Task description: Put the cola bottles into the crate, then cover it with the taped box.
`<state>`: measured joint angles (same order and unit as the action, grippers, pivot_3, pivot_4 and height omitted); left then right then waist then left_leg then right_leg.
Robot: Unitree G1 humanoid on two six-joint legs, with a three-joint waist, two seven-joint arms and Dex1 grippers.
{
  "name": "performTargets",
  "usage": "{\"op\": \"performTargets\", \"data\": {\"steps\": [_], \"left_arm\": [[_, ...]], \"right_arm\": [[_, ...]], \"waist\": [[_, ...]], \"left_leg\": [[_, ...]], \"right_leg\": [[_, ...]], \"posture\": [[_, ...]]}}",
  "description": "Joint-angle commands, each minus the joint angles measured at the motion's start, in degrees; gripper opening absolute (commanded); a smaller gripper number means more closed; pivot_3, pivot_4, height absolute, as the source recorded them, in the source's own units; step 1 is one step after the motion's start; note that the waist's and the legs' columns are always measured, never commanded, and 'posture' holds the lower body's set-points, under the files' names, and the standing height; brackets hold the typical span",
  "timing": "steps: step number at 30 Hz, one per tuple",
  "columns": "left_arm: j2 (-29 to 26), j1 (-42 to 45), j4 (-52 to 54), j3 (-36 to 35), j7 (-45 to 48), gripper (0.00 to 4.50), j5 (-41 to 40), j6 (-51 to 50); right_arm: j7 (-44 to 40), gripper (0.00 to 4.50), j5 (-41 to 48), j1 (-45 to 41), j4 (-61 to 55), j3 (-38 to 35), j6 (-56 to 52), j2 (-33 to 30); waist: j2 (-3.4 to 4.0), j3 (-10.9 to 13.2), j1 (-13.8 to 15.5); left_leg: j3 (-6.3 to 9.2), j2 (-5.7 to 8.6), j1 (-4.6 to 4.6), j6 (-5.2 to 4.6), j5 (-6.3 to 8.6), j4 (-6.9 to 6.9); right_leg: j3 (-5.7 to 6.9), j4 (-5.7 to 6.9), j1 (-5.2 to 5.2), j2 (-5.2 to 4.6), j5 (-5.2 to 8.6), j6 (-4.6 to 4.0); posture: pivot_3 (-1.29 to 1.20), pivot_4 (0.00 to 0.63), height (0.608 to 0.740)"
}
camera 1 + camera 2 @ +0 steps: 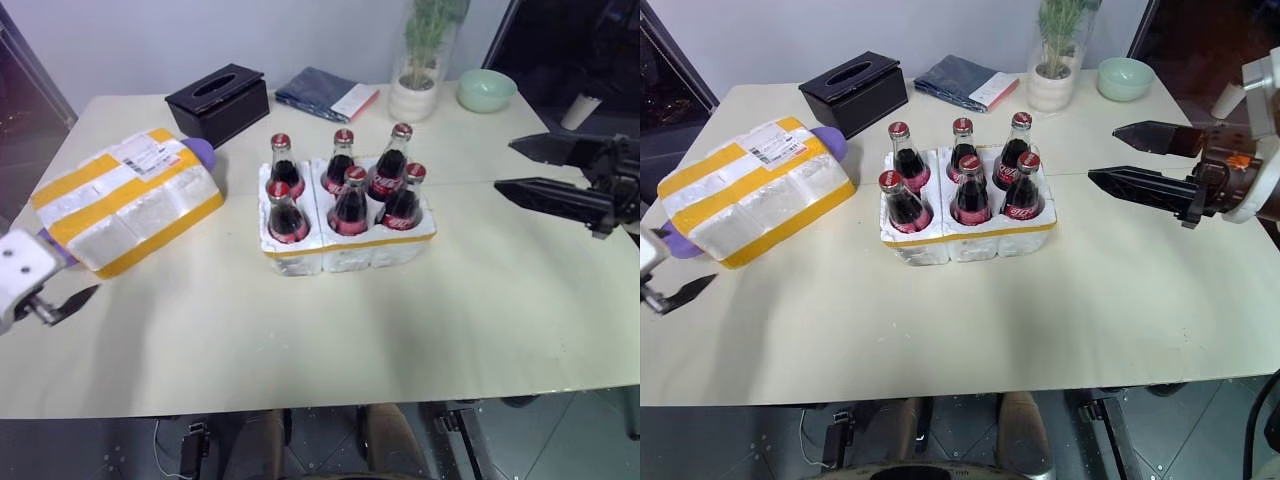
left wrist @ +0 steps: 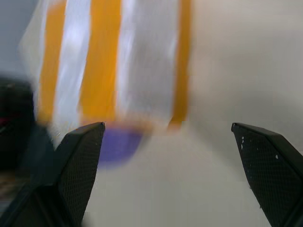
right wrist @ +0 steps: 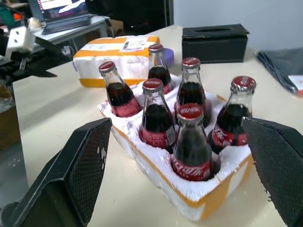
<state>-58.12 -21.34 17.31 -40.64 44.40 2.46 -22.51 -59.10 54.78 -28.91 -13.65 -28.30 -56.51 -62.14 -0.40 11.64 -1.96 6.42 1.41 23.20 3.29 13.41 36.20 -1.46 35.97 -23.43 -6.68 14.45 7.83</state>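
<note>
The purple object (image 1: 201,152) sticks out at both ends like handles, so the whole taped box (image 1: 130,198) will come along when I lift by its near purple end.
Several cola bottles (image 1: 348,190) with red caps stand upright in the wells of the crate (image 1: 350,250), a white foam tray with a yellow band, at the middle of the table. The taped box (image 1: 125,200), white with yellow stripes and a shipping label, lies on the table to the crate's left. My left gripper (image 1: 70,300) is open at the table's left edge, just in front of the taped box and apart from it. My right gripper (image 1: 505,165) is open to the right of the crate, above the table, its fingers pointing at the bottles with nothing between them.
A purple object (image 1: 203,152) pokes out from under the taped box. Along the back stand a black tissue box (image 1: 218,100), a folded blue cloth (image 1: 325,93), a potted plant (image 1: 420,70) and a green bowl (image 1: 487,90).
</note>
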Motion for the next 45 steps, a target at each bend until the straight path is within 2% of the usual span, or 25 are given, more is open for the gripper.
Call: {"op": "performTargets", "data": {"steps": [1,7,10,15,25,28,34,35,36,41,43,45], "left_arm": [[1.38,2.73,-3.87,4.7,-9.64,4.5,7.83,1.37],[3.64,13.03,-16.72,18.12,-23.74,4.5,17.2,8.02],[5.6,17.31,-21.95,22.6,-29.76,4.5,20.48,8.48],[6.41,23.33,-29.29,27.46,-33.89,4.5,22.12,11.03],[7.37,42.7,-56.48,39.2,-40.33,4.5,24.59,22.73],[7.73,45.8,-60.74,41.06,-41.05,3.65,24.46,25.22],[7.43,47.44,-63.47,42.69,-42.07,0.74,24.78,26.76],[7.39,47.51,-63.6,42.8,-42.21,0.47,24.77,26.71],[7.29,47.53,-63.56,42.95,-42.29,0.34,24.84,26.65],[5.92,46.73,-60.42,40.97,-42.02,0.34,22.92,26.54],[4.39,46.06,-57.23,39.27,-40.49,0.34,21.33,26.84],[1.9,45.89,-51.93,36.27,-37.13,0.34,18.02,28.15]], "right_arm": [[-1.32,4.48,0.98,-0.01,-1.37,0.0,1.85,-0.1],[-1.24,4.48,3.45,0.68,-4.22,-0.53,1.23,-0.29],[-0.24,4.48,4.25,1.23,-5.46,-1.61,0.9,-0.8],[1.72,4.48,7.19,1.45,-6.82,-4.3,-0.93,-1.72],[2.04,4.48,12.08,5.21,-10.5,-9.35,-2.16,-3.8],[2.56,4.5,12.29,5.13,-10.09,-9.18,-1.77,-4.12],[2.93,4.5,12.27,5.58,-10.12,-9.04,-1.2,-4.17],[2.98,4.5,12.29,5.55,-10.09,-8.96,-1.12,-4.17],[3.02,4.5,12.21,5.44,-9.96,-8.75,-0.96,-4.17],[1.74,4.5,10.38,6.64,-8.9,-7.68,-0.49,-4.84],[1.15,4.5,10.18,7.49,-7.46,-7.31,-1.61,-5.79],[-0.65,4.5,6.0,10.04,-7.86,-6.4,1.3,-6.5]], "waist": [[-0.01,-0.02,0.56],[-0.04,-0.02,1.39],[-0.06,-0.03,1.26],[-0.08,-0.04,1.05],[-0.19,-0.14,1.36],[-0.18,-0.14,1.3],[-0.14,-0.18,1.44],[-0.13,-0.18,1.45],[-0.13,-0.19,1.44],[-0.15,-0.19,1.39],[-0.16,-0.19,1.32],[-0.23,-0.18,1.37]], "left_leg": [[0.0,-0.01,0.02,0.0,0.0,0.01],[-0.01,-0.02,0.12,0.01,0.0,-0.03],[0.0,-0.03,0.12,0.01,0.0,-0.04],[-0.02,-0.04,0.1,0.01,0.0,-0.05],[0.01,-0.01,0.06,0.01,-0.01,0.04],[0.0,-0.01,0.04,0.01,-0.01,0.04],[0.01,-0.01,0.01,0.01,-0.01,0.03],[0.01,-0.01,0.0,0.01,-0.01,0.03],[0.01,0.0,0.0,0.01,-0.01,0.04],[0.01,0.0,-0.01,0.01,-0.01,0.03],[0.01,0.0,0.01,0.01,-0.01,0.03],[0.01,0.0,0.04,0.01,-0.01,0.03]], "right_leg": [[0.01,0.0,-0.01,0.0,0.0,0.0],[0.05,0.07,-0.12,0.0,-0.14,0.27],[0.06,0.09,-0.13,0.01,-0.15,0.3],[0.06,0.13,-0.16,0.01,-0.16,0.31],[0.08,0.17,-0.06,0.01,-0.2,0.37],[0.08,0.19,-0.04,0.01,-0.2,0.37],[0.08,0.23,-0.03,0.01,-0.2,0.37],[0.08,0.22,-0.02,0.01,-0.2,0.37],[0.08,0.22,-0.01,0.0,-0.2,0.37],[0.08,0.23,-0.01,-0.01,-0.2,0.38],[0.08,0.21,-0.02,-0.01,-0.2,0.38],[0.08,0.2,-0.04,-0.01,-0.2,0.38]], "posture": [[0.0,0.15,0.74],[0.0,0.15,0.74],[0.0,0.15,0.74],[0.0,0.15,0.74],[0.0,0.15,0.74],[0.0,0.15,0.74],[0.0,0.15,0.74],[0.0,0.15,0.74],[0.0,0.15,0.74],[0.0,0.15,0.74],[0.0,0.15,0.74],[0.0,0.15,0.74]]}}
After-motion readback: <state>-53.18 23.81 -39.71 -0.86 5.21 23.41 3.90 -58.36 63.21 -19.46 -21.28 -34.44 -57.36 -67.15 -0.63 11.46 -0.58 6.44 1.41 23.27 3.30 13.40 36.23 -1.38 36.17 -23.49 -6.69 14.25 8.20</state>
